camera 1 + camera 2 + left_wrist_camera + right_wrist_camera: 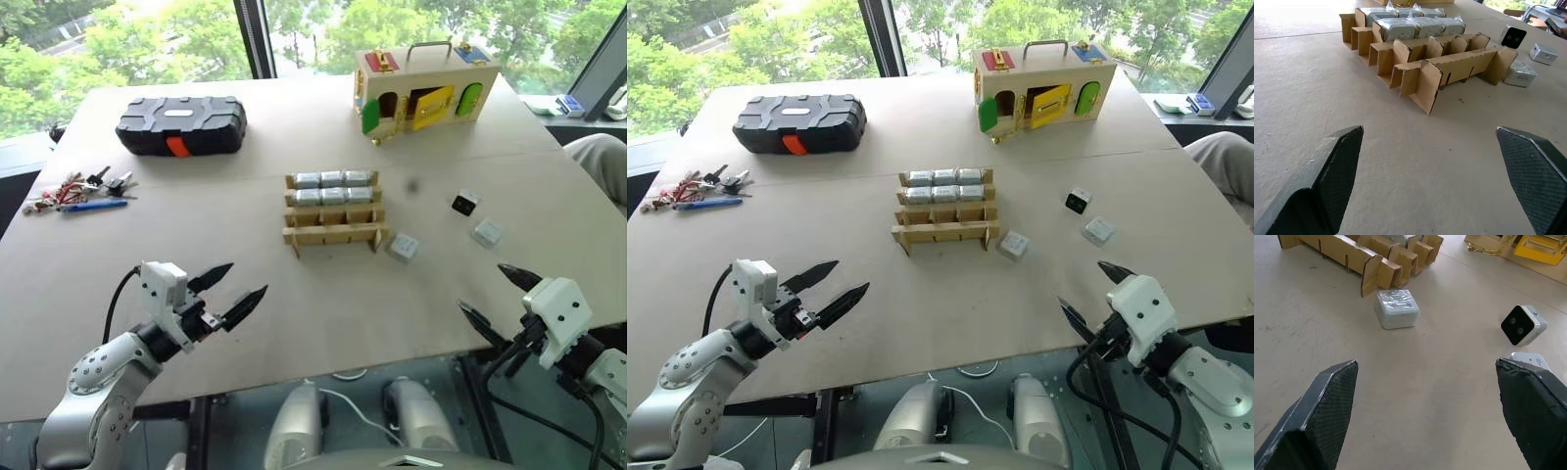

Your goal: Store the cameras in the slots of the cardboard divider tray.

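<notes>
The dark-fronted camera is standing on its edge and its front and back are free for my fingers, so my right gripper should keep reaching until it closes there.
The cardboard divider tray stands mid-table; its two far rows hold several silver-grey cameras, its two near rows are empty. Three loose cameras lie on the table to its right: a wrapped one by the tray's near right corner, one showing its dark face, and a pale one. My left gripper hovers open near the table's front left, pointing toward the tray, empty. My right gripper is open and empty at the front right, short of the loose cameras.
A black plastic case lies at the back left. Keys and a blue pen sit by the left edge. A wooden box with coloured doors stands at the back right. A person's knee shows at the right edge.
</notes>
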`<move>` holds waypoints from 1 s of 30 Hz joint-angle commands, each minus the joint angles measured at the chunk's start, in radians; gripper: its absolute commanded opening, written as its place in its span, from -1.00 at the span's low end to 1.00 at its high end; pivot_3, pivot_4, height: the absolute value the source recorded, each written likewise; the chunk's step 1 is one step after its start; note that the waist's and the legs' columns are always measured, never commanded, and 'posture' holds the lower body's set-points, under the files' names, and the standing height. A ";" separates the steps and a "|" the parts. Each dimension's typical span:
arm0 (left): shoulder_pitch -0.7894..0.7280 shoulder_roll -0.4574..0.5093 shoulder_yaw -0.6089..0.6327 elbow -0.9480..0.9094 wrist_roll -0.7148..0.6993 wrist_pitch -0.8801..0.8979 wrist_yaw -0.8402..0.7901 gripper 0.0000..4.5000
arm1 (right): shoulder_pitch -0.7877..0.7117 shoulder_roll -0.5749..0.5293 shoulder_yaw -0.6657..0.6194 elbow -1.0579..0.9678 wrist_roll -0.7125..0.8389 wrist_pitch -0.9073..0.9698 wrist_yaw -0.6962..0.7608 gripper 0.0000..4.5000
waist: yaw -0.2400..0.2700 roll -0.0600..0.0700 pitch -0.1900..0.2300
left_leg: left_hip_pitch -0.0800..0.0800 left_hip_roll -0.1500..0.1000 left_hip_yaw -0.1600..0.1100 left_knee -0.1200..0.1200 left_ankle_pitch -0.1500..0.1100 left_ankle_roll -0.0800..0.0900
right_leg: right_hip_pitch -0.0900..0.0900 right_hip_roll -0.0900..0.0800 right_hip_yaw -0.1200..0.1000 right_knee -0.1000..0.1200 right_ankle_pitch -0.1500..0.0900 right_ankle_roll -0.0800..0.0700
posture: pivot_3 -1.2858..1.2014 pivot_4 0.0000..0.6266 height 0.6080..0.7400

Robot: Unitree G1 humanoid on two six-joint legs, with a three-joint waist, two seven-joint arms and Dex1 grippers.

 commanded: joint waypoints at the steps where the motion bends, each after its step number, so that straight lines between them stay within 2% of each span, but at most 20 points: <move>1: -0.039 0.019 0.022 -0.002 -0.069 0.019 -0.038 1.00 | -0.027 -0.013 -0.050 0.000 0.049 0.048 -0.011 0.98 | 0.000 0.000 0.000 | 0.000 0.000 0.000 0.000 0.000 0.000 | 0.000 0.000 0.000 0.000 0.000 0.000 | 0.03 -0.52 1.00; 3: -0.099 0.042 0.037 0.015 -0.176 0.083 -0.090 1.00 | -0.072 -0.052 -0.072 0.035 0.088 0.100 0.010 0.98 | 0.001 0.000 0.000 | 0.000 0.000 0.000 0.000 0.000 0.000 | 0.000 0.000 0.000 0.000 0.000 0.000 | 0.03 -0.52 1.00; 8: -0.153 0.123 0.034 0.018 -0.271 0.142 -0.232 1.00 | -0.198 -0.104 -0.092 0.133 0.078 0.143 -0.022 0.98 | -0.006 0.000 0.000 | 0.001 0.001 0.000 0.005 0.000 0.000 | 0.001 0.000 -0.001 0.000 0.000 0.000 | 0.03 -0.52 1.00; 12: -0.196 0.187 -0.013 -0.005 -0.255 0.132 -0.338 1.00 | -0.358 -0.207 -0.039 0.234 0.087 0.247 0.023 0.98 | -0.005 0.001 0.001 | 0.000 0.001 0.002 0.004 0.000 0.000 | 0.000 0.000 0.000 0.001 0.001 -0.001 | 0.03 -0.52 1.00; 16: -0.264 0.196 -0.042 -0.011 -0.253 0.124 -0.373 1.00 | -0.593 -0.271 0.060 0.422 0.087 0.312 0.083 0.98 | -0.004 0.001 0.002 | 0.000 0.001 0.006 0.003 0.000 0.000 | 0.000 0.002 0.000 0.001 0.002 -0.002 | 0.03 -0.52 1.00; 19: -0.316 0.190 -0.058 -0.008 -0.253 0.134 -0.362 1.00 | -0.774 -0.276 0.144 0.608 0.060 0.331 0.120 0.98 | -0.004 0.001 0.002 | 0.000 0.000 0.007 0.003 0.000 0.000 | 0.000 0.004 0.000 0.000 0.002 -0.003 | 0.03 -0.52 1.00; 24: -0.328 0.196 -0.049 -0.027 -0.273 0.153 -0.354 1.00 | -1.028 -0.249 0.272 0.975 -0.038 0.226 0.182 0.98 | -0.004 0.001 0.002 | -0.001 -0.001 0.008 0.002 0.000 0.001 | -0.001 0.004 0.001 -0.001 0.004 -0.006 | 0.03 -0.52 1.00; 30: -0.320 0.207 -0.035 -0.038 -0.255 0.136 -0.353 1.00 | -1.239 -0.186 0.340 1.339 -0.127 0.061 0.238 0.98 | -0.006 0.001 0.002 | -0.002 -0.001 0.009 0.001 -0.001 0.002 | -0.001 0.004 0.002 -0.004 0.005 -0.006 | 0.03 -0.52 1.00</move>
